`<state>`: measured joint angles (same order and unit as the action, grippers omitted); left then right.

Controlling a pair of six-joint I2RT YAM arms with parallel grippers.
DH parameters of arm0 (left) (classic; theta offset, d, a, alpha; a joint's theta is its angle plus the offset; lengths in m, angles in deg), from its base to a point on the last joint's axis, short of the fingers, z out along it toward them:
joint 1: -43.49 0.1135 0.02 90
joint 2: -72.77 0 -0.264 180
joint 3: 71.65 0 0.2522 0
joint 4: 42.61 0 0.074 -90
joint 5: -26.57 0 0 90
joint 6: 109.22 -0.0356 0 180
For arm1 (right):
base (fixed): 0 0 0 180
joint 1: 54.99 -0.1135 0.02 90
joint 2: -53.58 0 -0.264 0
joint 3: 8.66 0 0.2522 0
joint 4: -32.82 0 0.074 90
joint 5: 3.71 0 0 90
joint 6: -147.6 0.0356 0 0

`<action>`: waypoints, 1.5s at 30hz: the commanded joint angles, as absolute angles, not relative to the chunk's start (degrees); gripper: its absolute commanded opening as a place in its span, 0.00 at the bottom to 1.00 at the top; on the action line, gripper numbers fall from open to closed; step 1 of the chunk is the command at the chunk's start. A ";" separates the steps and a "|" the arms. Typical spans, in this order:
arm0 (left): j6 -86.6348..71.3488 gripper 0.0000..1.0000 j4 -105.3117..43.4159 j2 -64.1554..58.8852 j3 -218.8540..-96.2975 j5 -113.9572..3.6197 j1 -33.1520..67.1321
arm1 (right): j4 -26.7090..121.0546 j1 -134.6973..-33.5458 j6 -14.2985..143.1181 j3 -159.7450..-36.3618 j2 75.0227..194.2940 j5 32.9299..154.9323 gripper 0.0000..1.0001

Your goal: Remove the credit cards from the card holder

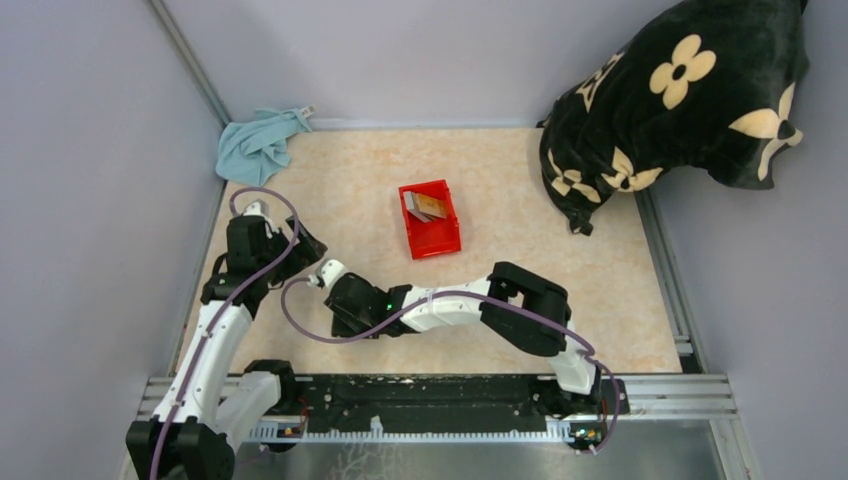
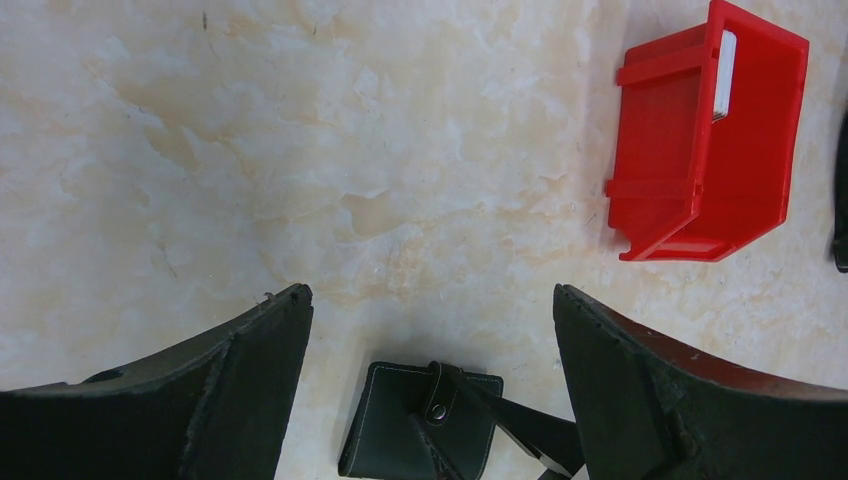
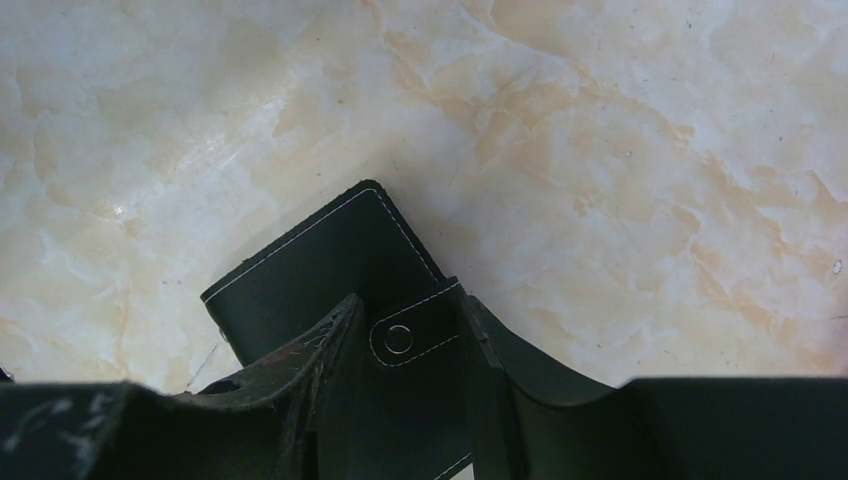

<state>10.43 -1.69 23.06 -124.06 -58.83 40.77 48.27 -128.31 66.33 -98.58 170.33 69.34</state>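
Next, I turn the card holder with my right gripper so my left gripper can hold the opposite edge still, because the strap is on the card holder's far edge.
The card holder, a black stitched wallet with a snap strap, lies closed on the marble table. My right gripper is shut on the card holder, one finger on each side of the strap. In the left wrist view the card holder sits low between the wide-apart fingers of my open left gripper, which hovers behind and to the left of it and touches nothing. Credit cards, tan and grey, lie in the red bin. The left wrist view shows only a pale edge of one of the credit cards.
The red bin stands a little beyond the grippers, mid-table. A light blue cloth lies in the back left corner. A black flowered cushion fills the back right. Walls close in the left, back and right sides.
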 commanded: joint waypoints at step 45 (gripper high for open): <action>14.00 0.76 -17.28 28.36 -115.86 -29.71 39.48 | 46.48 -115.60 81.43 -84.87 153.48 71.06 0.00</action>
<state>12.00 -12.37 27.12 -118.12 -37.72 40.86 48.99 -115.68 78.00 -85.40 156.80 70.74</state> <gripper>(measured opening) 0.766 0.005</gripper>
